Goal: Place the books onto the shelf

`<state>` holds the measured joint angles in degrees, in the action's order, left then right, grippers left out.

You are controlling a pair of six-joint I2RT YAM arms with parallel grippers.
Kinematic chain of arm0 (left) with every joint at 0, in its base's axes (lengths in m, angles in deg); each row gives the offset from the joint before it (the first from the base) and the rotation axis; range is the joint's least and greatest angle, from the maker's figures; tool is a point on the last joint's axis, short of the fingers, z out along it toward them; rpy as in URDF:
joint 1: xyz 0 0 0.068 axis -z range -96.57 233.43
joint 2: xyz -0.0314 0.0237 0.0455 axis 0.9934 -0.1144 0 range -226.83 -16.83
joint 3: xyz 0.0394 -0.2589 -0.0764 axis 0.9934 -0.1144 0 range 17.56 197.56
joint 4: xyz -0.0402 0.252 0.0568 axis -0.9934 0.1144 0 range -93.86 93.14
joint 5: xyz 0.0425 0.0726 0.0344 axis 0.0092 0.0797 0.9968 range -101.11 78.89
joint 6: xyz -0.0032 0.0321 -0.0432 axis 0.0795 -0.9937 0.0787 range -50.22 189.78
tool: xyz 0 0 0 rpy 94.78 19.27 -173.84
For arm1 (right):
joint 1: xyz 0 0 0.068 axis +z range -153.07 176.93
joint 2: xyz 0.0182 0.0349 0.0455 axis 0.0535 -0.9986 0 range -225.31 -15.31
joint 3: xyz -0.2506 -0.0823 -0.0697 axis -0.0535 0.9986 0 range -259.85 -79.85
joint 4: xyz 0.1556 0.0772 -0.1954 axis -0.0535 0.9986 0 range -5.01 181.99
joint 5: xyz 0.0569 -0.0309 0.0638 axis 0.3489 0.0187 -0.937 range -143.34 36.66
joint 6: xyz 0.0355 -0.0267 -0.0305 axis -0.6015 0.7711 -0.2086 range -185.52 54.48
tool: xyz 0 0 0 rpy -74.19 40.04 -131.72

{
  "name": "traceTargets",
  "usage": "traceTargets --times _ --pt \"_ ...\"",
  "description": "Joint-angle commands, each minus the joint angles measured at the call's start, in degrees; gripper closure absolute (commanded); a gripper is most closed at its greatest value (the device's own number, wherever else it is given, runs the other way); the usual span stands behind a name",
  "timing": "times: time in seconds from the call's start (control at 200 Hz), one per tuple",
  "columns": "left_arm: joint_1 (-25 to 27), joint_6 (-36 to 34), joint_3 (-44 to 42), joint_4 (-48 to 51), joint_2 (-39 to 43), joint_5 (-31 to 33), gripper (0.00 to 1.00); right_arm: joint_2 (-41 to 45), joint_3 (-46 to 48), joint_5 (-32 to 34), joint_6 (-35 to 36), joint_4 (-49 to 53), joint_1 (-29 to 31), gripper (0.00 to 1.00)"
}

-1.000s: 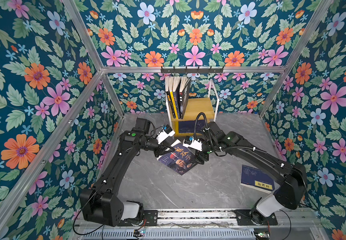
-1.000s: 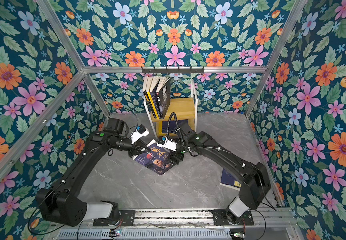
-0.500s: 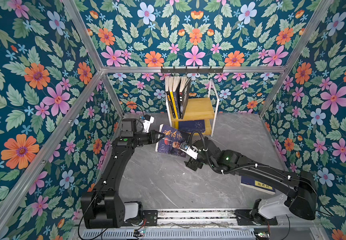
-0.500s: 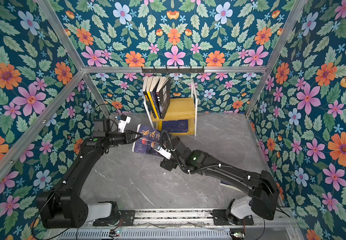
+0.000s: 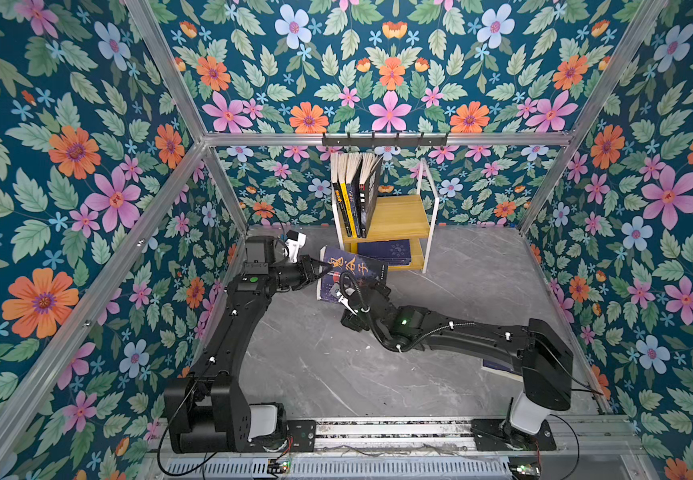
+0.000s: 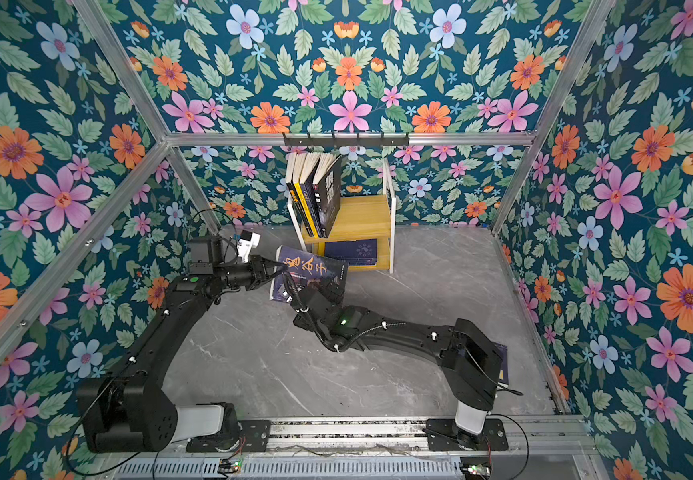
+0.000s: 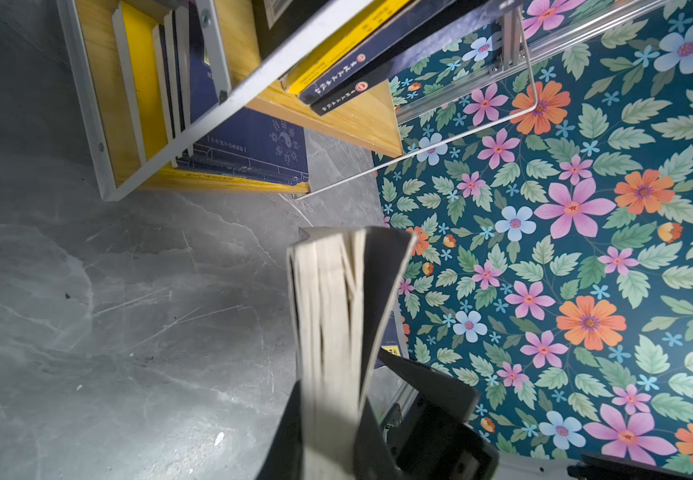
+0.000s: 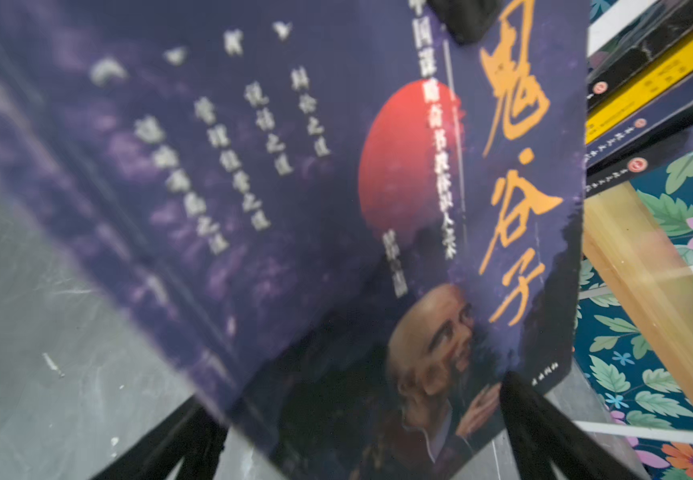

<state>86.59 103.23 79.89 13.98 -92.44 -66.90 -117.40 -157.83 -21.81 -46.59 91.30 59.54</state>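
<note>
The top board's open space [image 5: 399, 212] is beyond the standing books from the robot's left gripper, so the robot's right gripper should grab the dark book's loose end [image 5: 380, 273] and carry the book.
A dark book with an old man's portrait and an orange title [image 5: 353, 272] [image 6: 313, 270] stands raised on edge in front of the shelf [image 5: 399, 216] [image 6: 363, 216]. My left gripper [image 5: 322, 268] [image 6: 277, 268] [image 7: 328, 436] is shut on its left edge; the page block [image 7: 328, 311] runs out between the fingers. My right gripper [image 5: 367, 291] [image 6: 322, 293] [image 8: 355, 395] is open just before the cover [image 8: 336, 208], one finger on each side, not pinching it. Several books [image 5: 355, 191] [image 6: 315, 191] stand on the top board. Navy books [image 5: 386, 251] [image 6: 353, 249] lie on the lower board.
Another navy book [image 5: 498, 368] [image 6: 502, 361] lies on the grey floor at the right, mostly under my right arm. A black hook rail [image 5: 384, 139] hangs on the back wall above the shelf. Floral walls close in three sides.
The portrait book was already held up at a tilt between both grippers; my left gripper has lifted it on edge and swung left. My right gripper let go, opened wide and dropped back below the book.
</note>
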Motion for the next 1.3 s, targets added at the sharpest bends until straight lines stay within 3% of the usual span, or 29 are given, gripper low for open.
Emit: traceTargets --times 0.0,0.045,0.09,0.175,0.27,0.365,0.415,0.49,0.525,0.59,0.61,0.725,0.925,1.29 --pt "-0.1 5.6 -0.5 -5.6 0.3 -2.7 1.0 -1.6 -1.0 3.9 2.8 -4.8 0.3 0.01" --pt "-0.1 5.9 -0.7 -6.0 0.3 -2.7 1.0 -2.1 -0.8 5.4 4.0 -6.1 0.3 0.06" --pt "-0.1 5.9 -0.7 -6.2 0.3 -2.7 1.0 -2.7 -0.9 6.5 4.9 -6.6 0.3 0.19" --pt "-0.5 5.9 -0.7 -6.3 0.4 -2.7 1.0 -2.8 -0.8 8.1 4.8 -6.3 0.3 0.65" --pt "-1.4 6.4 -0.6 -6.8 0.3 -2.0 0.82 -1.5 1.1 7.6 4.1 -6.9 0.3 1.0" --pt "-3.6 7.2 0.6 -7.2 0.1 -1.2 0.59 0.4 2.2 7.9 2.8 -5.8 0.3 1.0" --pt "-5.4 7.7 1.6 -7.4 -0.2 -0.9 0.42 2.5 3.4 7.3 1.7 -5.3 0.3 1.0" --pt "-8.1 8.0 3.5 -7.9 -1.0 0.2 0.3 6.1 5.7 5.9 0.3 -5.4 0.3 1.0" --pt "-9.1 7.5 4.6 -8.3 -1.7 0.8 0.24 8.7 6.5 5.6 -0.4 -5.4 0.3 1.0" --pt "-10.6 4.1 7.2 -6.9 -3.7 2.3 0.02 12.2 7.4 5.1 -1.9 -4.7 0.2 1.0" --pt "-10.9 3.6 8.1 -6.7 -4.6 2.8 0.0 13.2 7.7 5.0 -2.3 -4.6 0.2 1.0" --pt "-11.2 2.9 11.1 -7.9 -8.7 5.4 0.0 18.6 8.2 2.9 -6.2 -3.6 -1.5 1.0" --pt "-10.4 11.1 13.2 -21.2 -15.3 4.5 0.04 25.6 8.0 -3.5 -17.7 -2.7 -9.3 1.0" --pt "-5.3 20.3 22.3 -26.4 -28.2 4.3 0.88 22.3 -0.2 -9.1 -25.8 -4.1 -23.8 1.0"
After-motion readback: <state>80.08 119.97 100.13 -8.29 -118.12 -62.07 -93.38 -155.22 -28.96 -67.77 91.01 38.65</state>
